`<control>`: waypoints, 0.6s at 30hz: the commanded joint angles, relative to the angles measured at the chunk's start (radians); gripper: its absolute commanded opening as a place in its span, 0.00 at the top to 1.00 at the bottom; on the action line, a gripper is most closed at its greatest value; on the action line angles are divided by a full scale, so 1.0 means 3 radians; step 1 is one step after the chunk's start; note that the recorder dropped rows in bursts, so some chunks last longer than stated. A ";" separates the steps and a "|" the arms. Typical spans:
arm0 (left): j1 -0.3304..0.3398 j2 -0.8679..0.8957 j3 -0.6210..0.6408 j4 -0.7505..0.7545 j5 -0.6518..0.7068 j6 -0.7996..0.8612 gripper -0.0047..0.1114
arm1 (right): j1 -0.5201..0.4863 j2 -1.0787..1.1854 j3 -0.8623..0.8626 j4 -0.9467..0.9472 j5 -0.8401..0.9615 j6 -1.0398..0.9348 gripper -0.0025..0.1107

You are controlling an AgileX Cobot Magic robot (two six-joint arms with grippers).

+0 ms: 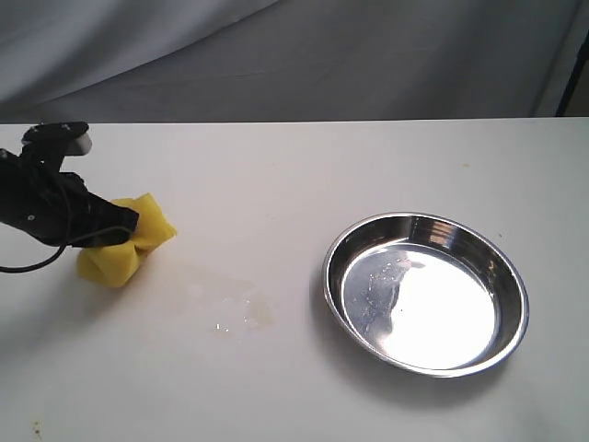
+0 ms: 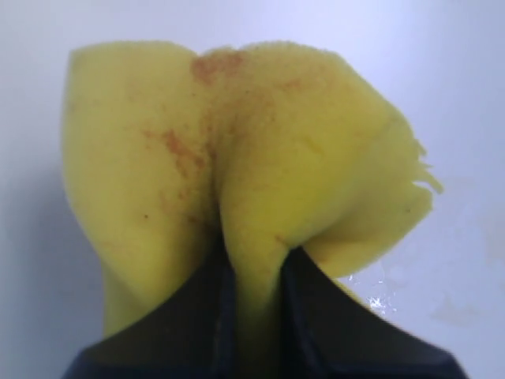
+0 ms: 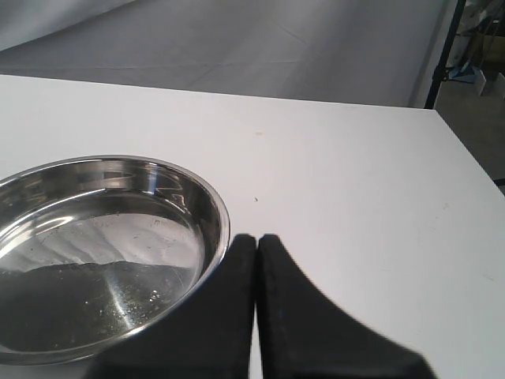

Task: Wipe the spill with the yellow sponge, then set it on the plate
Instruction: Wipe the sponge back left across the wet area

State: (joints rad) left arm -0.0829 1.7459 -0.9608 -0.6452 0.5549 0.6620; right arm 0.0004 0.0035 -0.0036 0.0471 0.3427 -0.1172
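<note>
I should use my left gripper to sweep the yellow sponge back across a wet smear (image 1: 241,313) toward the plate (image 1: 342,308). The sponge is clear of the spill, and the smear is still there.
The yellow sponge (image 1: 129,241) rests on the white table at the left, pinched in its middle so both halves bulge out. My left gripper (image 1: 118,228) is shut on it; in the left wrist view the sponge (image 2: 237,158) shows orange-brown stains and fills most of the picture, squeezed between the black fingers (image 2: 316,316). The spill (image 1: 235,308) is a thin pale wet smear with droplets, right of the sponge. The shiny steel plate (image 1: 508,267) sits at the right with nothing in it. My right gripper (image 3: 256,241) is shut on nothing, away from the plate and out of the exterior view.
A grey cloth backdrop (image 1: 294,55) hangs behind the table's far edge. The table's right edge (image 3: 465,158) and a black stand leg (image 3: 442,55) show in the right wrist view. A black cable (image 1: 28,267) trails from the left arm.
</note>
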 commanded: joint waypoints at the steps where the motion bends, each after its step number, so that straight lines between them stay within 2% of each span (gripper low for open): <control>1: 0.0010 -0.0186 -0.0036 -0.0130 0.0028 -0.0033 0.96 | 0.0004 -0.0012 0.0012 0.0014 -0.0003 -0.0006 0.98; 6: 0.0010 -0.0216 -0.0036 -0.0334 0.0186 0.0093 0.96 | 0.0004 -0.0012 0.0012 0.0014 -0.0003 -0.0006 0.98; 13: 0.0017 -0.0202 -0.0036 -0.0334 0.0252 0.0093 0.96 | 0.0004 -0.0012 0.0012 0.0014 -0.0003 -0.0006 0.98; 18: 0.0274 -0.0085 -0.0036 -0.0344 0.0551 0.0093 0.96 | 0.0004 -0.0012 0.0012 0.0014 -0.0003 -0.0006 0.98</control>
State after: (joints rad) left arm -0.0481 1.7008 -0.9651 -0.7386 0.6707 0.6836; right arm 0.0004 0.0035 -0.0036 0.0471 0.3427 -0.1172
